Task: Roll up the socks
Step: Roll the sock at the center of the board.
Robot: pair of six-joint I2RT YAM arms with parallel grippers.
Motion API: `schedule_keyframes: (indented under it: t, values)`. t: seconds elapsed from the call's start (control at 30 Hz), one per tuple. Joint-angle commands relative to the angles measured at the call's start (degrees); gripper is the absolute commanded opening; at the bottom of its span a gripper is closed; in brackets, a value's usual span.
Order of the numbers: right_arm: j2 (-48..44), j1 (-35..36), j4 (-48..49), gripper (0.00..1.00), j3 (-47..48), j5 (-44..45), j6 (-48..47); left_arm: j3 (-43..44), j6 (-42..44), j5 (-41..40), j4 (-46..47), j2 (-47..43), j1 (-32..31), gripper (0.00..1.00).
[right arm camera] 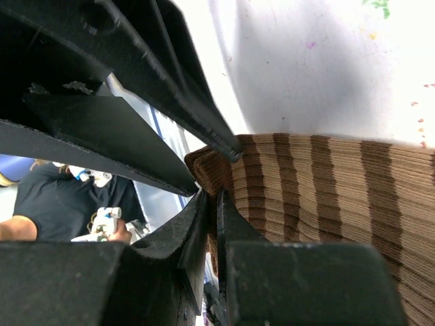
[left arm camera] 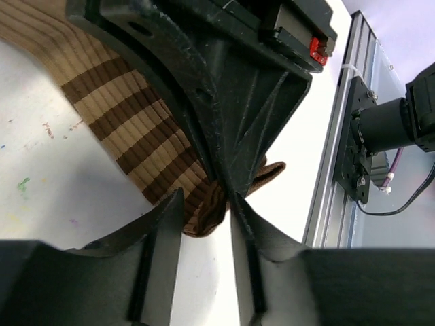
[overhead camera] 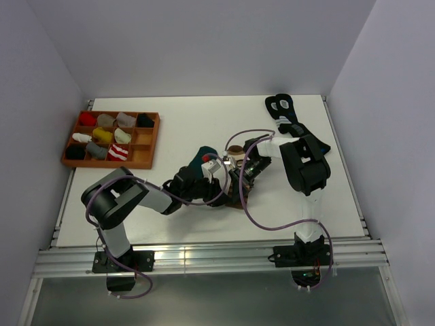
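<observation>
I should hold the brown sock's bunched end (left arm camera: pixel 210 213) with my left gripper while my right gripper backs away and takes the sock's loose corner (left arm camera: pixel 273 170), because both grippers are crowded at the bunched end.
The brown sock with cream stripes (left arm camera: pixel 129 129) lies flat on the white table. It also shows in the right wrist view (right arm camera: pixel 326 183) and, mostly covered, in the top view (overhead camera: pixel 238 198). My right gripper (right arm camera: pixel 212 197) is shut on the sock's dark brown end edge. It comes down from above in the left wrist view (left arm camera: pixel 224 185). My left gripper (left arm camera: pixel 207 198) is open, its fingertips either side of that same end, with bare table showing between the fingers. Both grippers meet at mid-table (overhead camera: pixel 232 178). The dark green sock (overhead camera: pixel 202 157) with the bear figure (overhead camera: pixel 235 151) lies just behind them.
A brown wooden tray (overhead camera: pixel 109 164) with several rolled socks stands at the far left. Black socks with blue-and-white marks (overhead camera: pixel 281 106) lie at the far right. The metal rail (left arm camera: pixel 336 136) at the table's near edge is some way from the sock's end.
</observation>
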Motion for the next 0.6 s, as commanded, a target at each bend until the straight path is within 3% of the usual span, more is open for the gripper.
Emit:
schedule_keyframes:
  t: [0.0,0.2,0.27,0.4,0.57]
  values:
    - [0.2,-0.5,-1.5,0.05,1.1,-1.7,-1.1,2.2,-0.5,1.0,3.1,1.1,-0.5,0.38]
    - [-0.5,-0.6,0.3,0.05,0.6,-1.0,0.6,3.0,-0.7,1.2,2.7,1.8,-0.9,0.15]
    - [-1.3,-0.6,2.0,0.07,0.2,-0.2,2.2,2.9,-0.6,1.2,2.2,1.7,-1.0,0.01]
    - [-3.4,-0.6,4.9,0.12,-0.6,1.9,4.9,3.1,-0.1,0.9,0.6,1.7,-1.5,0.00]
    - [-6.8,-0.6,9.4,0.43,-2.4,5.4,7.9,3.4,0.0,0.3,-0.8,1.8,-2.4,0.00]
